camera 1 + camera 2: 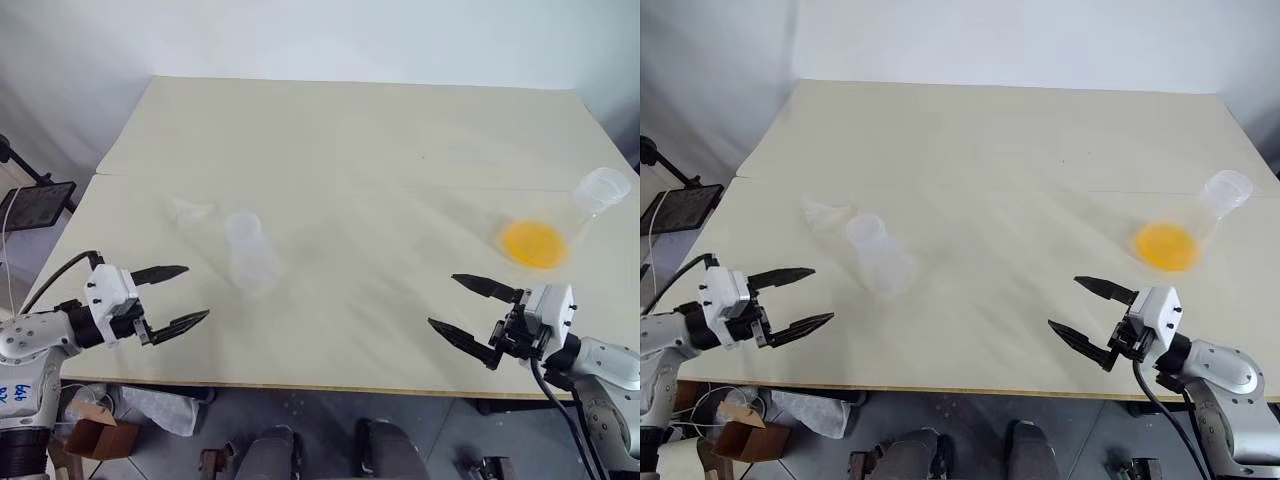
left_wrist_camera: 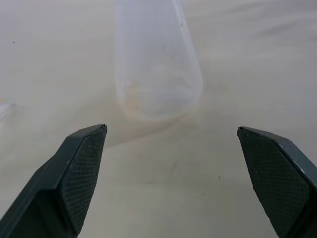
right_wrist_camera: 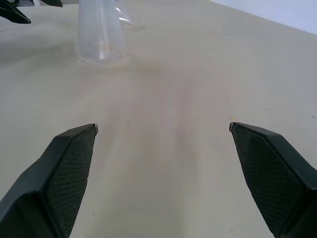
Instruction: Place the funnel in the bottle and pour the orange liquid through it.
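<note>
The bottom of the clear frosty bottle shows only a faint orange tint, so I should expect the bottle to be almost empty when I carry it.
The clear frosty bottle stands upright on the left half of the cream table; it is seen close up in the left wrist view. Just behind it, to its left, lies the faint clear funnel. The orange liquid glows in the bottom of a clear conical flask at the right side. My left gripper hovers open near the front edge, pointing at the bottle with a gap between. My right gripper is open in front of the flask, holding nothing.
The table's front edge runs just under both grippers. A black stand with a dark panel is off the table's left side. A cardboard box sits on the floor below. Bare tabletop lies between bottle and flask.
</note>
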